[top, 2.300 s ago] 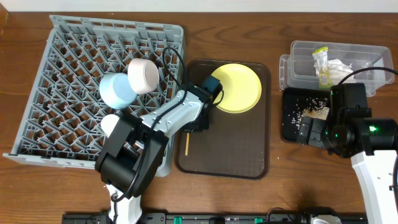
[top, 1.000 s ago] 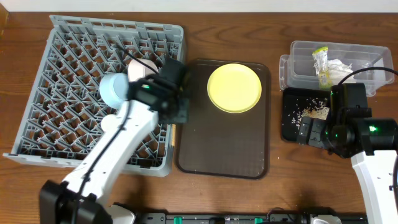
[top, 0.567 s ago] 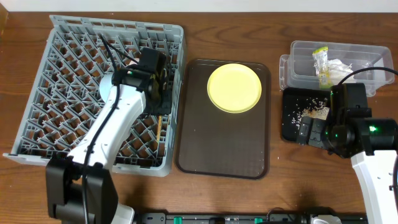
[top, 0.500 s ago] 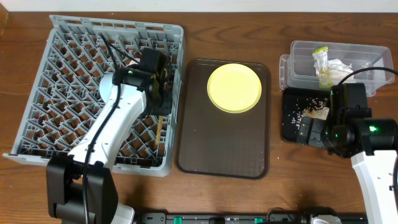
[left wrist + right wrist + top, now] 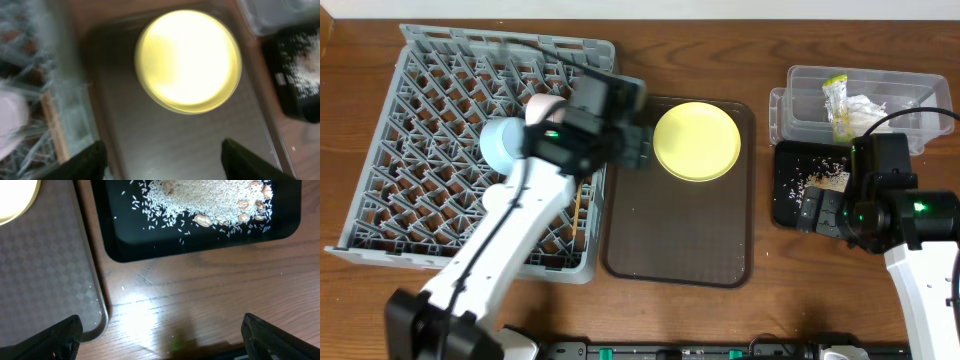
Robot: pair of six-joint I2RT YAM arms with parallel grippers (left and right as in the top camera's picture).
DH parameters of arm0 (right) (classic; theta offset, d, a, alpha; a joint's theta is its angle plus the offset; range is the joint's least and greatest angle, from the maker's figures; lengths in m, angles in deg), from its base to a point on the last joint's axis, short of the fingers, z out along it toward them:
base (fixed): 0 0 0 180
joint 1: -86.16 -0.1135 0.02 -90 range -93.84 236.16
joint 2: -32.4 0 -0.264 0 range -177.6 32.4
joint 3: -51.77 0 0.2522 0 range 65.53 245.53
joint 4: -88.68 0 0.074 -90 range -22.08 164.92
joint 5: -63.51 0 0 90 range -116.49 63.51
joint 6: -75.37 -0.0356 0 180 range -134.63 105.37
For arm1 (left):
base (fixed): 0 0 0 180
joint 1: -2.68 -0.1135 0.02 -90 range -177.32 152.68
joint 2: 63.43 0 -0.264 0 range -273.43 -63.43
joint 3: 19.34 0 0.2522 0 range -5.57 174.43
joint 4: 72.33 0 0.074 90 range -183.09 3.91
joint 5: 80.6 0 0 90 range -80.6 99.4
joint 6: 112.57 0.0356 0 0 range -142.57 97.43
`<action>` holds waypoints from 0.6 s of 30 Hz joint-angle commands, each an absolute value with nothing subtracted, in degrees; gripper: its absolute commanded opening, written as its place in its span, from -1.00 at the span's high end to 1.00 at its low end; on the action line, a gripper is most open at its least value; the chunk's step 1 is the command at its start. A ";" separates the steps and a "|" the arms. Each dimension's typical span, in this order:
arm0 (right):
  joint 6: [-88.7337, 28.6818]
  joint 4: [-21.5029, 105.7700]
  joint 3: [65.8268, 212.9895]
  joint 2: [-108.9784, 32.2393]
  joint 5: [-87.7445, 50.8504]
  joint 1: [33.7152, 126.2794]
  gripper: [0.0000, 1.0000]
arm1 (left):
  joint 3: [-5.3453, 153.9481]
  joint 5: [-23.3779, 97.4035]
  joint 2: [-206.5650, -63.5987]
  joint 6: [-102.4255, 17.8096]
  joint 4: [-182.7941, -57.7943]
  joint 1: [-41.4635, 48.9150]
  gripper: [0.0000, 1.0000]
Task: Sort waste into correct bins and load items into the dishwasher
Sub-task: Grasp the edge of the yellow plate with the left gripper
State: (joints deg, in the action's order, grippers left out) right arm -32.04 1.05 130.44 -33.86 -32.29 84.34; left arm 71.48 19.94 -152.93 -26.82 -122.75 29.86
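Note:
The serving tray is clear (image 5: pixel 705 225) in front of the yellow plate. My left gripper should therefore carry on going to the plate's front rim (image 5: pixel 722 172) and close across it.
The round yellow plate (image 5: pixel 696 141) (image 5: pixel 187 60) lies at the back of the dark brown serving tray (image 5: pixel 680 230). My left gripper (image 5: pixel 635 148) (image 5: pixel 167 165) hangs open and empty over the tray's left edge, just left of the plate. A wooden chopstick (image 5: pixel 578 208) (image 5: pixel 55 127) lies in the grey dish rack (image 5: pixel 430 110). A light blue bowl (image 5: pixel 500 145) and a white bowl (image 5: pixel 542 104) also sit in the rack, partly under my arm. My right gripper (image 5: pixel 812 212) (image 5: pixel 162 340) is open over bare wood in front of the black tray (image 5: pixel 790 205) (image 5: pixel 125 245) of rice scraps (image 5: pixel 200 200).
The clear tub (image 5: pixel 900 85) at the back right holds the green-and-orange wrapper (image 5: pixel 837 105) and crumpled white paper (image 5: pixel 865 108). The serving tray's corner (image 5: pixel 45 255) lies just left of the right gripper. The rack's right wall stands beside the serving tray.
My left gripper let go of the chopstick in the rack, opened, and swung right over the serving tray's edge beside the plate. The right arm has not moved.

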 commanded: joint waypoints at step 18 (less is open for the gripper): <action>-31.75 0.57 131.31 -33.59 -32.21 84.86 -0.99 | 71.74 20.31 -182.24 -13.18 -107.41 44.87 -0.49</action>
